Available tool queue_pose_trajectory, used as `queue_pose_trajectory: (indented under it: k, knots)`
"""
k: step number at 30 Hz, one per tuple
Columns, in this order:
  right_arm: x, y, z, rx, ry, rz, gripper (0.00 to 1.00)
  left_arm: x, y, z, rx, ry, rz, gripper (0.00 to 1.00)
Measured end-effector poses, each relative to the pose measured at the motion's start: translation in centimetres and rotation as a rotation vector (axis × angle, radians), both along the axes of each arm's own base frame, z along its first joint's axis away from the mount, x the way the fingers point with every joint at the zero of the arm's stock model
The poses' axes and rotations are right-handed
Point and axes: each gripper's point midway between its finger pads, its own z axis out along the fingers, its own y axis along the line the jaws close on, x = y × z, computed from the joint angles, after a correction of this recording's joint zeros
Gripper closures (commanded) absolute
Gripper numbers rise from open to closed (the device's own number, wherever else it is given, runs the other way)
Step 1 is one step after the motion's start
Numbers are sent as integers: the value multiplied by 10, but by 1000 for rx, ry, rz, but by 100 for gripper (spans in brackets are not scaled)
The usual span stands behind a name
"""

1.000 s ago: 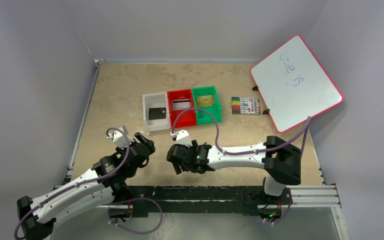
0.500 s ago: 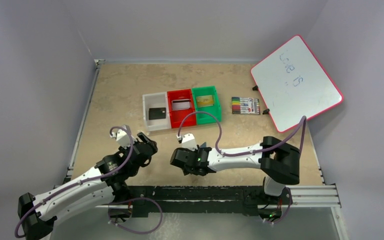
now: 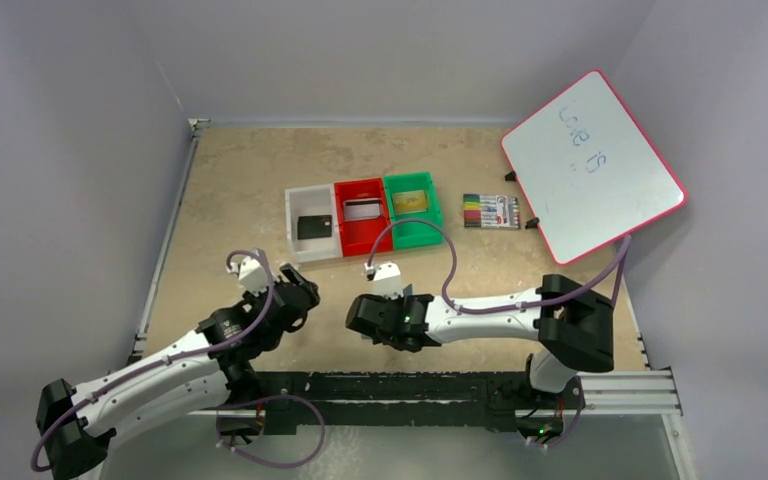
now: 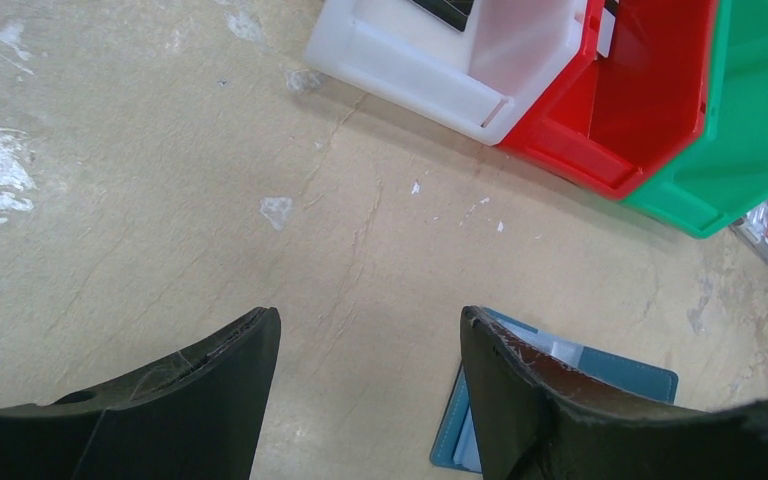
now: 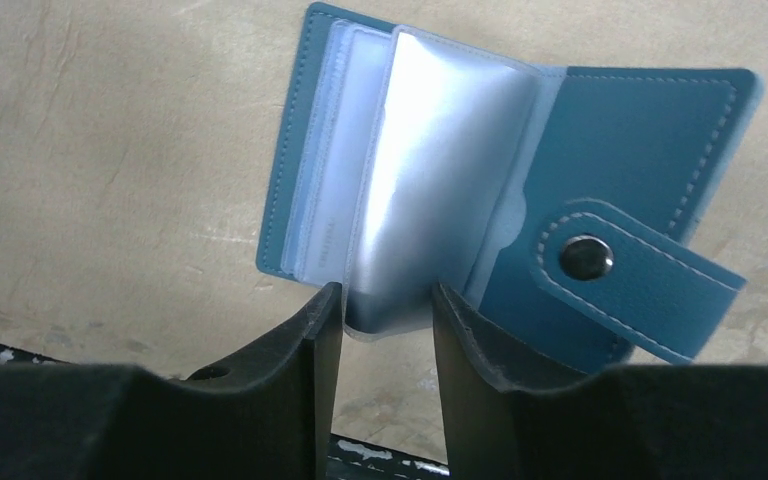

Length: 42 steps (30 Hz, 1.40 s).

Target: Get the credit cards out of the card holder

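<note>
I should pinch the edge point(image 5: 286, 160) opposite the strap with my left gripper to keep the card holder steady, because it lies loose with only my right gripper at its raised sleeve point(image 5: 438, 180).
The teal-blue card holder point(image 5: 640, 130) lies open on the table, snap strap to the right. Its clear pockets fan up, and one silver-grey-looking sleeve point(image 5: 440, 180) stands raised; I cannot tell if a card is inside. My right gripper point(image 5: 385, 290) is open, its fingertips either side of that sleeve's lower edge. In the top view the right gripper point(image 3: 360, 318) hides the holder. My left gripper point(image 4: 370, 315) is open and empty over bare table, with the holder point(image 4: 620, 375) just behind its right finger. A black card point(image 3: 313, 227), a silver card point(image 3: 362, 209) and a gold card point(image 3: 410, 201) lie in the bins.
The white bin point(image 3: 296, 232), red bin point(image 3: 374, 237) and green bin point(image 3: 432, 232) stand side by side mid-table. A pack of coloured markers point(image 3: 491, 211) lies to their right. A red-framed whiteboard point(image 3: 590, 165) leans at the back right. The table's front rail runs below the grippers.
The right gripper has shifted slightly right and its wrist has turned. The left gripper has edged slightly right, toward the holder.
</note>
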Motion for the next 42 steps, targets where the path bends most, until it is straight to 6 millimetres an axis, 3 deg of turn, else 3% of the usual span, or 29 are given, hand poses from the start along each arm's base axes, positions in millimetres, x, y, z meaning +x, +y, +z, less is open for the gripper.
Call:
queue_pose_trajectory:
  k: [7, 10, 13, 19, 27, 33, 37, 42]
  knots:
    - [4, -15, -1, 17, -16, -95, 59, 2, -17, -6, 4, 25, -59, 34]
    - [4, -25, -1, 27, -19, -130, 65, 3, -27, -14, 20, 52, -101, 36]
    - [4, -33, 2, 63, -20, -157, 76, 2, -37, -23, 34, 83, -147, 38]
    - [12, -52, 4, 218, -9, -219, 87, 3, -59, -32, 22, 111, -227, 40]
    - [16, -76, -16, 498, 55, -266, 96, 3, -78, -40, 8, 134, -302, 41]
    - [13, -66, -15, 619, 93, -240, 96, 2, -92, -42, -24, 141, -344, 40]
    - [14, -52, -3, 690, 92, -209, 96, 2, -111, -34, -82, 111, -390, 37]
    - [15, -44, -2, 717, 105, -202, 97, -1, -135, -33, -129, 98, -453, 37]
